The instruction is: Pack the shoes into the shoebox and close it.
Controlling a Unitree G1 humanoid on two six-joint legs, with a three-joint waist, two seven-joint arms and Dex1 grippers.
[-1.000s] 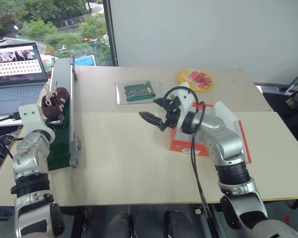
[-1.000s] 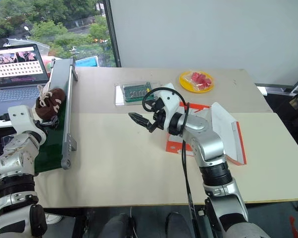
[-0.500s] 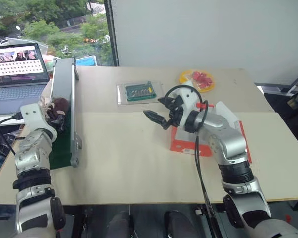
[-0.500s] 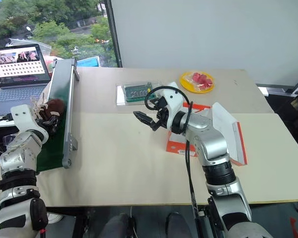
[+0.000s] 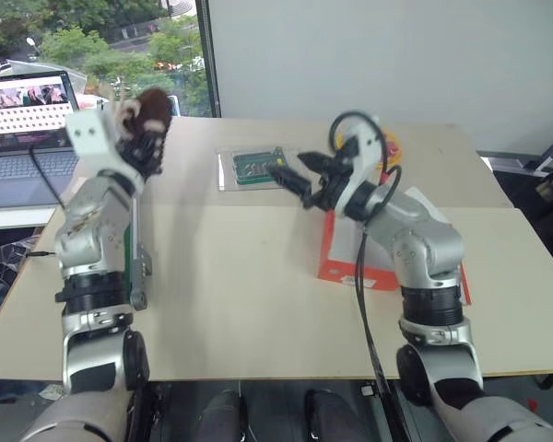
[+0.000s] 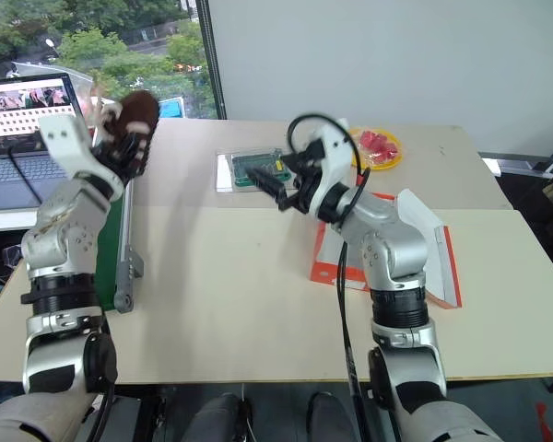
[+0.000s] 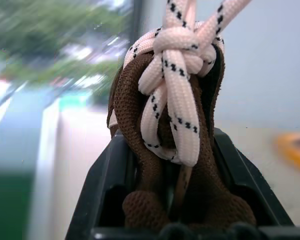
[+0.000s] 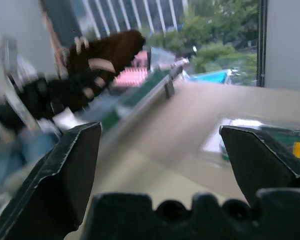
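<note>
The robot's left gripper has the shoe [image 6: 132, 116] by its collar, far across from the shoebox, so next the right gripper grabs the shoe by its sole [image 6: 149, 131] to pack it.
My left gripper [image 5: 140, 140] is raised at the far left, shut on a dark brown shoe [image 5: 153, 107] with cream laces. In the left wrist view the shoe [image 7: 165, 150] is pinched between the two black fingers [image 7: 104, 192]. My right gripper [image 5: 293, 175] hangs open and empty above the middle of the table, pointing left toward the lifted shoe [image 8: 110, 50]. The orange-red shoebox [image 5: 348, 262] lies open under my right forearm. Its lid [image 6: 426, 241] is tipped back to the right, showing its white inside.
A long green belt with a metal rail [image 5: 135, 262] runs along the table's left edge. A laptop [image 5: 23, 101] sits beyond it. A clear tray with a green board [image 5: 251, 169] and a yellow plate [image 6: 380, 147] lie at the back of the table.
My left gripper closed on the shoe on the green belt and lifted it up and to the right. My right gripper rose a little and rolled, staying open.
</note>
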